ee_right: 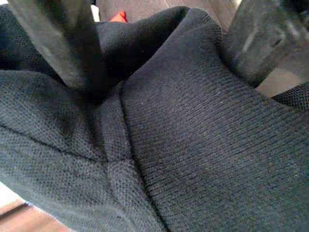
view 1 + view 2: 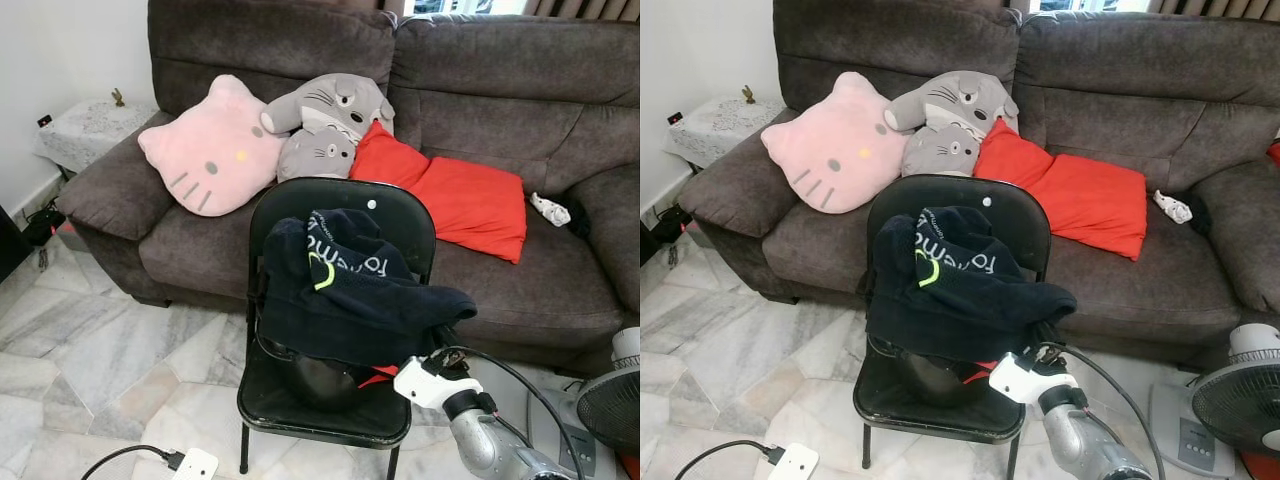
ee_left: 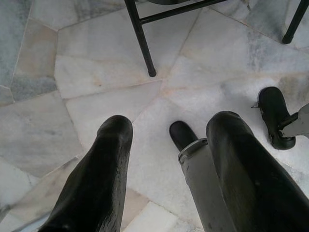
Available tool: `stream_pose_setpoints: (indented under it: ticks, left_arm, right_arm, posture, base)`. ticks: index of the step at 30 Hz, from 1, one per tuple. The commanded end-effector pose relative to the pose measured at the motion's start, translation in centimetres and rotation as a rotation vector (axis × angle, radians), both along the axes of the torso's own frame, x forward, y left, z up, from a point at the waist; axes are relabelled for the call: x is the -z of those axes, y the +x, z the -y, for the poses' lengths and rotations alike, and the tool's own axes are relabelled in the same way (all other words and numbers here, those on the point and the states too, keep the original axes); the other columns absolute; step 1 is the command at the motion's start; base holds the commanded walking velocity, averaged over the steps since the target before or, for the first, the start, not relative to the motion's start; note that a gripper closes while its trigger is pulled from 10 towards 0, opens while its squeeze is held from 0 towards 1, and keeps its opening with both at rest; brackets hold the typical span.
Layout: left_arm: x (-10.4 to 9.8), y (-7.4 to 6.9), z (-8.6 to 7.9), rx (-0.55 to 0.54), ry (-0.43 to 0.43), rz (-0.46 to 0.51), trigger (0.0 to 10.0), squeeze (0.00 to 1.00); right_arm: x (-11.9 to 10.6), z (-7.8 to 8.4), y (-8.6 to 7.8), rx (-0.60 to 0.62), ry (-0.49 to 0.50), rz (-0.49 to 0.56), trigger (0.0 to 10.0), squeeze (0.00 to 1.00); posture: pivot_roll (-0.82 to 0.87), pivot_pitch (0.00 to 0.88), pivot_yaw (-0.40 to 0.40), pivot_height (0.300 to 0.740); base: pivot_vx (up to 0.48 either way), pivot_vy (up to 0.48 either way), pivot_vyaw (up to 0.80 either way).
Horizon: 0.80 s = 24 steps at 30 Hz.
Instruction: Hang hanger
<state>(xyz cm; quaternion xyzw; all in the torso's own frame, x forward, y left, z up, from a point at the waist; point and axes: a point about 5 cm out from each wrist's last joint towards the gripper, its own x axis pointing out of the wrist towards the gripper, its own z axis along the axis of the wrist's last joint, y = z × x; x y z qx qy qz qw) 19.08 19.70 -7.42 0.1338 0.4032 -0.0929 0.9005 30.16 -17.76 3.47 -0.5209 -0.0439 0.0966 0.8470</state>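
My gripper is about to lift the garment (image 2: 345, 300), and a small red piece (image 2: 378, 375) shows under it, so I should expect another dark cloth with red trim to stay behind.
A dark navy garment (image 2: 350, 290) with light lettering lies heaped over a black folding chair (image 2: 330, 200). A small red piece (image 2: 378, 376) and a rounded black object (image 2: 320, 380) peek out under it on the seat. My right arm (image 2: 432, 381) reaches up to the garment's lower right edge. In the right wrist view my right gripper (image 1: 164, 77) is open, its fingers (image 1: 72, 53) spread wide and pressed against the dark knit fabric (image 1: 193, 159). My left gripper (image 3: 169, 123) hangs open above the marble floor (image 3: 96, 72).
A brown sofa (image 2: 520, 100) stands behind the chair with pink (image 2: 215, 150), grey (image 2: 325, 120) and red cushions (image 2: 450, 195). A floor fan (image 2: 610, 400) is at the right, my left arm's white wrist (image 2: 195, 465) with its cable at the lower left, a side table (image 2: 90, 125) at the far left.
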Motion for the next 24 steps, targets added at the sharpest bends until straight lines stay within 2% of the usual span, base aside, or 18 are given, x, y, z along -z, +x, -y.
stream_pose_setpoints:
  ticks: [1,10,24]
  left_arm:
    - [0.3,-0.6,-0.3,0.006,0.012,-0.021,10.0,0.0]
    - [0.3,-0.5,-0.2,0.007,0.013,-0.019,10.0,0.0]
    - [0.2,-0.5,-0.2,0.005,0.014,-0.018,10.0,0.0]
  right_arm:
    - [-0.1,-0.3,0.1,-0.006,0.016,-0.004,0.0,0.0]
    - [-0.1,0.3,0.1,0.043,0.025,0.007,0.0,0.0]
    - [-0.9,1.6,0.3,0.136,0.101,0.061,0.0,0.0]
  posture:
    - [-0.11,0.099,0.013,0.74]
    - [-0.11,0.099,0.012,0.74]
    - [-0.12,0.098,0.009,0.74]
  base:
    - [0.0,0.0,0.0]
    - [0.0,0.0,0.0]
    - [0.0,0.0,0.0]
